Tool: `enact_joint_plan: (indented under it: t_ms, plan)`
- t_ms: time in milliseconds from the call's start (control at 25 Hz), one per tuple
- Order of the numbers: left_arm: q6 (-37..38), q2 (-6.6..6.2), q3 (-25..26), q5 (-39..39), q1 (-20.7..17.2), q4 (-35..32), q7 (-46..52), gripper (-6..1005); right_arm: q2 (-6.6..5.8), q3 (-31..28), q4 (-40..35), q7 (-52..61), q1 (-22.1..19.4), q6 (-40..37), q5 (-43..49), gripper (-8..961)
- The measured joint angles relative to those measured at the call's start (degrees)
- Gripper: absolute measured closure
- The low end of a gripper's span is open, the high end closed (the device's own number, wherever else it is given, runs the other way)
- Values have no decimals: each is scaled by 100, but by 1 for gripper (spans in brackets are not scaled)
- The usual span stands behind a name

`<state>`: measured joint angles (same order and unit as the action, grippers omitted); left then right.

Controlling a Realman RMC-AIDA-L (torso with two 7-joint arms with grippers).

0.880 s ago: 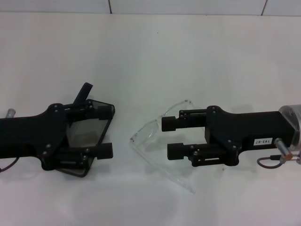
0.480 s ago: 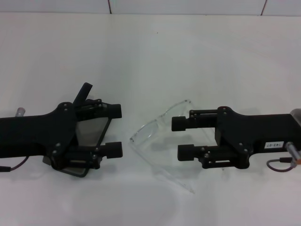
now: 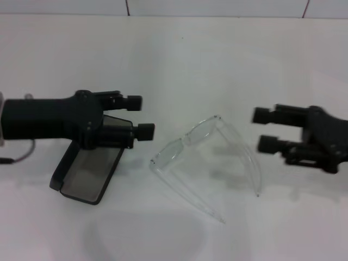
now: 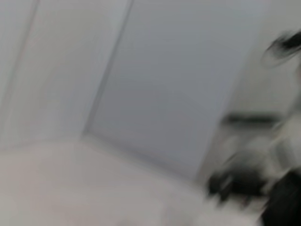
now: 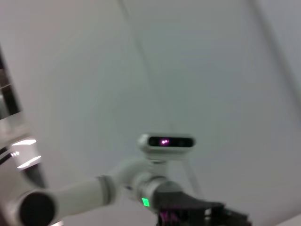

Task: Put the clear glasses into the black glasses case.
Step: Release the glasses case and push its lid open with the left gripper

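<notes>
Next, I turn the black glasses case (image 3: 91, 173), taking the case's lid (image 3: 65, 163) from above with my left gripper first, because the case lies crooked to the clear glasses' frame.
The clear glasses (image 3: 184, 142) lie unfolded on the white table at the centre, both temple arms pointing toward the front edge. To their left, the black glasses case (image 3: 87, 176) lies open with its grey lining up, its far end hidden under my left gripper (image 3: 140, 116). That gripper hovers above the case, open and empty, fingers pointing at the glasses. My right gripper (image 3: 263, 129) is open and empty to the right of the glasses, a clear gap away from them. Neither wrist view shows glasses or case.
The white table (image 3: 179, 60) runs back to a tiled wall. The right wrist view looks across at the wrist camera (image 5: 165, 141) of my pale left arm. A blurred wall and dark robot parts show in the left wrist view.
My right gripper has pulled back to the right, uncovering the glasses' right temple arm. My left gripper has moved toward the back, turned and shifted slightly right, exposing more of the open case.
</notes>
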<state>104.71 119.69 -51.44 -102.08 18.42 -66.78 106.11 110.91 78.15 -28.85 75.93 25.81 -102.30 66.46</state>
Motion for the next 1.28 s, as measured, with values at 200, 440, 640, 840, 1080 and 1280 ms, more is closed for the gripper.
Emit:
enact_joint_plan:
  t_ms: [200,440,640,840,1080,1280]
  plan:
    - [-705,17,-688,-998,-258,-2873,2150,149,-152,-501,-14,-92,-476,-52,-1,319]
    - [-910,10,-1511,-2836,-119,-4762,4109,151,-180,-809,-7,-225,-785,-129,3,320]
    - [-876,-6,-2439,-4191,18,-4762,5044,153,-187,-888,10,-282,-793,-123,94,320]
    - [-916,14,-3224,-5058,9,-4670,5487,155,-191,-891,6,-289,-696,-70,169,320]
    - [-1096,16,-3293,-5174,31,-4206,5569,158,-196,-895,39,-295,-592,64,278,321]
    - [-1346,10,-3293,-5316,144,-3663,5550,160,-170,-898,47,-303,-593,131,296,320]
